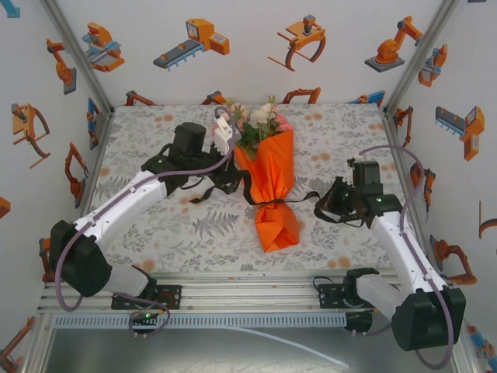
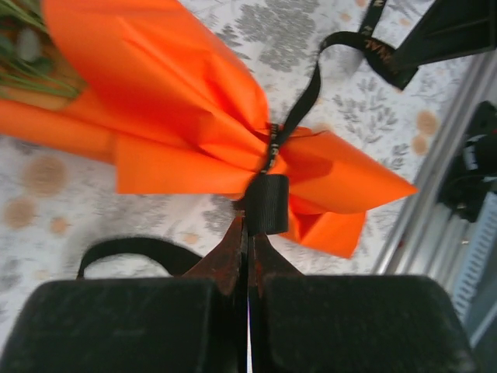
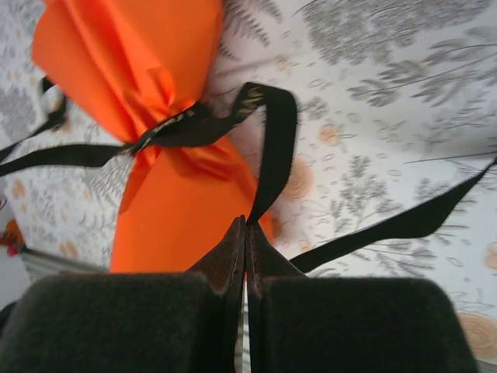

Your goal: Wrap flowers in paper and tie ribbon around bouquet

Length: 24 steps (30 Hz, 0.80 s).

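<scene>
The black ribbon is pinching the paper's waist (image 1: pixel 271 203), so my left gripper should keep lowering the ribbon's folded piece toward the clear tablecloth (image 1: pixel 220 215) beside the paper and let go there.
The bouquet lies mid-table with its roses (image 1: pixel 260 120) at the far end, wrapped in the orange paper (image 1: pixel 272 167). The paper (image 2: pixel 178 101) is pinched at a waist by the black ribbon (image 1: pixel 273 203). My left gripper (image 1: pixel 247 193) sits just left of that waist. In the left wrist view it is the left gripper (image 2: pixel 250 224), shut on a folded piece of ribbon (image 2: pixel 268 203). To the right of the waist my right gripper (image 1: pixel 322 208) is joined to it by a ribbon strand. In the right wrist view the right gripper (image 3: pixel 246 225) is shut on the ribbon (image 3: pixel 276 148), beside the paper (image 3: pixel 178 210).
A loose ribbon tail (image 3: pixel 404 225) trails over the leaf-print tablecloth (image 1: pixel 334 140). Another tail loops beside my left fingers (image 2: pixel 132 249). The aluminium rail (image 1: pixel 248 289) runs along the near edge. Side walls with robot cartoons (image 1: pixel 198 43) close in the table.
</scene>
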Tool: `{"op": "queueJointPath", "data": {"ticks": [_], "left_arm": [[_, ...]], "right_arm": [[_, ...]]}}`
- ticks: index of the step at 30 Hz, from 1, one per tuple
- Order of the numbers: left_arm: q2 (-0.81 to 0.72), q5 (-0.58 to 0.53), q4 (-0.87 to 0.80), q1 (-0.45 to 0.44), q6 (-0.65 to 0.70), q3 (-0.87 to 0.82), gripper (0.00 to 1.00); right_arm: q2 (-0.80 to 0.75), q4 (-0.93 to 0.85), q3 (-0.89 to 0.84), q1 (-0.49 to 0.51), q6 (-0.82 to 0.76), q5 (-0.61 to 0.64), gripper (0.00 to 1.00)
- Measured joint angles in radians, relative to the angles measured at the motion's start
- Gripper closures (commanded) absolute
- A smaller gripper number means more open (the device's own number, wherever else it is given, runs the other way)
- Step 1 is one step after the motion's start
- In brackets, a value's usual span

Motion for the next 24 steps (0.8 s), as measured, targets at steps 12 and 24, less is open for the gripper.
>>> {"op": "queueJointPath", "data": {"ticks": [12,24], "left_arm": [[0.018,-0.060,-0.011,-0.016,-0.090,-0.069,1.00],[0.018,-0.412,-0.247,-0.036,-0.001,-0.146,0.49]], "right_arm": [[0.153,0.069,0.236,0.208,0.001,-0.039,1.00],[0.168,0.034,0.306,0.239,-0.071,0.019,1.00]]}}
